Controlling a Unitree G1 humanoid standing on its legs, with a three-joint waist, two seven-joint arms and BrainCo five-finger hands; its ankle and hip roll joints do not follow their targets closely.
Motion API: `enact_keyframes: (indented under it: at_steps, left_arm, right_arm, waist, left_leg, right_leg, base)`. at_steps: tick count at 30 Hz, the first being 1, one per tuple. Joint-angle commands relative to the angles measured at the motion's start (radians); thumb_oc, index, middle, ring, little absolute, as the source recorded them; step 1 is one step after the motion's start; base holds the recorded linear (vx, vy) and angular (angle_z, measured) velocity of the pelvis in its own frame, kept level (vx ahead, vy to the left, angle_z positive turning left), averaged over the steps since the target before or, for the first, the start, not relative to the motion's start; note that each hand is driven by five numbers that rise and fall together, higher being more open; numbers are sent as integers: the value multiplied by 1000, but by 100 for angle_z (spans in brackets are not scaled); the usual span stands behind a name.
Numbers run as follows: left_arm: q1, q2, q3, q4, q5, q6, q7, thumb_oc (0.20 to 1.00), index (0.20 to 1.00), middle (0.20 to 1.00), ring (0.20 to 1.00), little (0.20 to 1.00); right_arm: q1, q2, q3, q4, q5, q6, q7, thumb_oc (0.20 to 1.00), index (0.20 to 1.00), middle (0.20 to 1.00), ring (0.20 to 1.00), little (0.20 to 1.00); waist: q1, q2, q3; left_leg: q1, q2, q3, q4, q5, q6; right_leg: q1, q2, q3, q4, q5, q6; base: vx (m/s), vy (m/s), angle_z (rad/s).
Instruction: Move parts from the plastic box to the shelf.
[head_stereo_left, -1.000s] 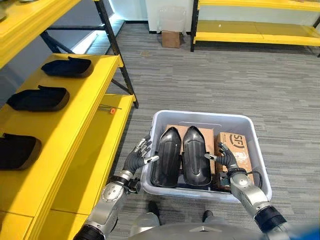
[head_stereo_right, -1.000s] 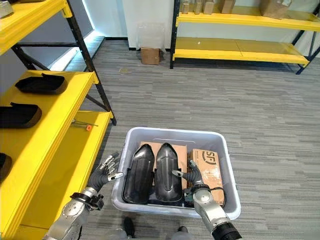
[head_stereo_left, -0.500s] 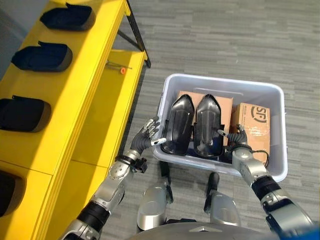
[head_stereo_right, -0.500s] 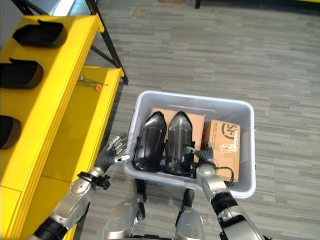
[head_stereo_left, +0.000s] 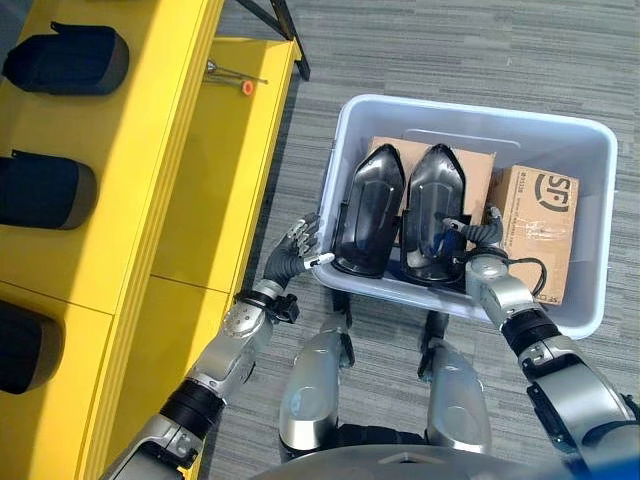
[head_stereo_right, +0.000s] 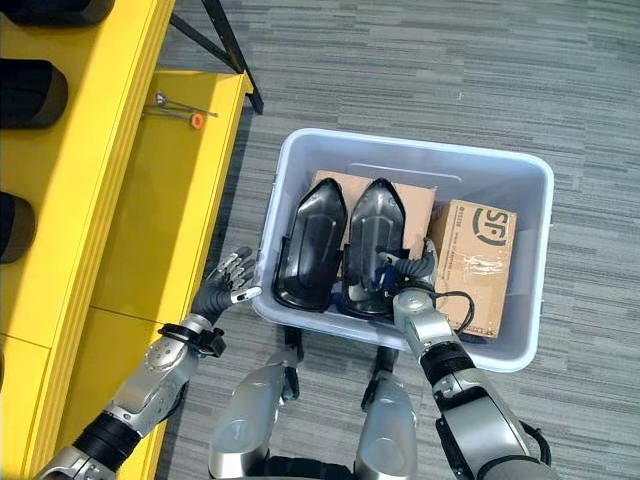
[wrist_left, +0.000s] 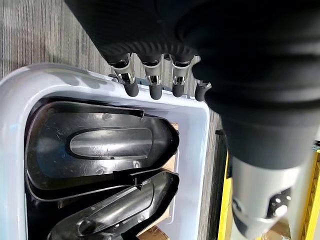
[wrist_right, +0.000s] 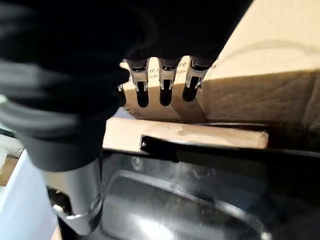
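Observation:
A sliver of cardboard (head_stereo_left: 409, 163) can be seen between the black parts, so the black part (head_stereo_left: 434, 215) next to the robot's right gripper will come up by itself when the robot lifts it.
A pale grey plastic box (head_stereo_left: 478, 108) stands on the floor in front of me. In it two glossy black shell-shaped parts stand side by side, the left one (head_stereo_left: 368, 212) and the right one (head_stereo_left: 436, 215). My left hand (head_stereo_left: 293, 252) is open just outside the box's near left corner, its fingers (wrist_left: 152, 86) straight over the rim. My right hand (head_stereo_left: 480, 240) is open inside the box, between the right part and a cardboard carton (head_stereo_left: 540, 228). Its thumb reaches toward that part (wrist_right: 200, 200). Neither hand holds anything.
A yellow shelf (head_stereo_left: 150, 170) runs along my left and carries black parts (head_stereo_left: 68, 58) (head_stereo_left: 45, 190) (head_stereo_left: 25, 345). A small orange-tipped tool (head_stereo_left: 237, 82) lies on its lower board. A flat cardboard piece (head_stereo_left: 470, 165) lies under the black parts in the box. Grey carpet surrounds the box.
The whole picture has shifted as the camera tilts down toward the box. Both hands stay open but have moved lower beside the box and the parts.

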Motion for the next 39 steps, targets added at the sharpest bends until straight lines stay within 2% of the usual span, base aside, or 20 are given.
enact_keyframes:
  at_steps: [1, 5, 12, 13, 16, 20, 22, 24, 28, 30, 33, 39]
  left_arm:
    - [17, 15, 0, -84, -5, -45, 7, 1000, 1000, 1000, 1000, 1000]
    - [8, 15, -12, -80, 2, -42, -21, 1000, 1000, 1000, 1000, 1000]
    - [-6, 11, -33, -67, -2, -45, -11, 1000, 1000, 1000, 1000, 1000]
    - [-7, 10, -38, -60, -1, -52, -9, 1000, 1000, 1000, 1000, 1000]
    - [-12, 8, -40, -50, -5, -58, -13, 1000, 1000, 1000, 1000, 1000]
    - [-20, 5, -44, -28, -7, -58, -35, 1000, 1000, 1000, 1000, 1000]
    - [-20, 5, -48, -29, 13, -61, -35, 1000, 1000, 1000, 1000, 1000]
    - [-14, 6, -46, -22, 11, -91, -25, 1000, 1000, 1000, 1000, 1000]
    - [-23, -2, -46, 2, 22, -109, -31, 1000, 1000, 1000, 1000, 1000]
    - [-26, -4, -52, 7, 38, -98, -46, 1000, 1000, 1000, 1000, 1000]
    - [-29, -5, -69, 40, 26, -111, -49, 1000, 1000, 1000, 1000, 1000]
    - [-44, -14, -82, 76, 28, -128, -72, 1000, 1000, 1000, 1000, 1000]
  right_arm:
    - [-34, -41, -18, 20, -34, 7, -56, 1000, 1000, 1000, 1000, 1000]
    - [-57, -49, -25, 69, -47, -5, -55, 1000, 1000, 1000, 1000, 1000]
    - [-82, -62, -15, 135, -74, 6, -13, 1000, 1000, 1000, 1000, 1000]
    - [-83, -65, -8, 145, -99, 17, -20, 1000, 1000, 1000, 1000, 1000]
    - [-90, -76, 6, 168, -155, -3, -30, 1000, 1000, 1000, 1000, 1000]
    - [-121, -103, 52, 145, -352, -28, -57, 1000, 1000, 1000, 1000, 1000]
    - [-124, -107, 63, 125, -376, -29, -67, 1000, 1000, 1000, 1000, 1000]
    - [-122, -109, 80, 90, -368, 5, -69, 1000, 1000, 1000, 1000, 1000]
    - [-114, -84, 104, 129, -393, 54, -120, 1000, 1000, 1000, 1000, 1000]
    - [-113, -84, 102, 166, -401, 80, -154, 1000, 1000, 1000, 1000, 1000]
    - [-119, -83, 102, 238, -407, 56, -187, 1000, 1000, 1000, 1000, 1000]
    - [-137, -73, 113, 304, -345, 27, -163, 1000, 1000, 1000, 1000, 1000]
  waist:
    - [13, 12, -21]
    - [18, 17, -21]
    - [19, 28, -21]
    - [17, 28, -21]
    - [18, 32, -21]
    - [21, 40, -21]
    - [21, 42, -21]
    - [19, 44, -21]
    - [22, 44, -21]
    - [25, 48, -21]
    - [28, 55, -21]
    - [34, 68, -21]
  left_leg:
    - [-37, 14, -60, 86, -46, -30]
    - [-59, 8, -61, 94, -51, -25]
    - [-89, 5, -53, 107, -55, -23]
    - [-96, 3, -52, 112, -59, -23]
    - [-112, 2, -50, 114, -60, -21]
    - [-152, -1, -50, 117, -57, -18]
    - [-160, -1, -49, 118, -56, -19]
    - [-165, -2, -46, 114, -56, -19]
    - [-185, 0, -47, 123, -58, -20]
    - [-188, 1, -50, 126, -58, -20]
    - [-193, 1, -51, 125, -58, -21]
    - [-210, 0, -51, 129, -56, -21]
  right_leg:
    - [-77, -10, -31, 84, 36, -29]
    - [-105, -14, -28, 96, 37, -27]
    - [-139, -24, -25, 114, 36, -24]
    - [-148, -30, -23, 124, 30, -21]
    - [-166, -33, -22, 126, 33, -18]
    - [-210, -32, -19, 140, 33, -16]
    - [-219, -31, -18, 144, 33, -16]
    - [-227, -30, -16, 144, 32, -16]
    - [-245, -32, -20, 151, 30, -18]
    - [-248, -32, -20, 155, 29, -19]
    - [-254, -34, -25, 155, 30, -17]
    - [-272, -39, -28, 163, 29, -20]
  base:
    - [0, 0, 0]
    - [0, 0, 0]
    - [0, 0, 0]
    - [0, 0, 0]
    - [-15, -3, 2]
    - [-32, -3, 0]
    - [0, 0, 0]
    - [0, 0, 0]
    - [0, 0, 0]
    - [0, 0, 0]
    - [0, 0, 0]
    - [-1, 2, 3]
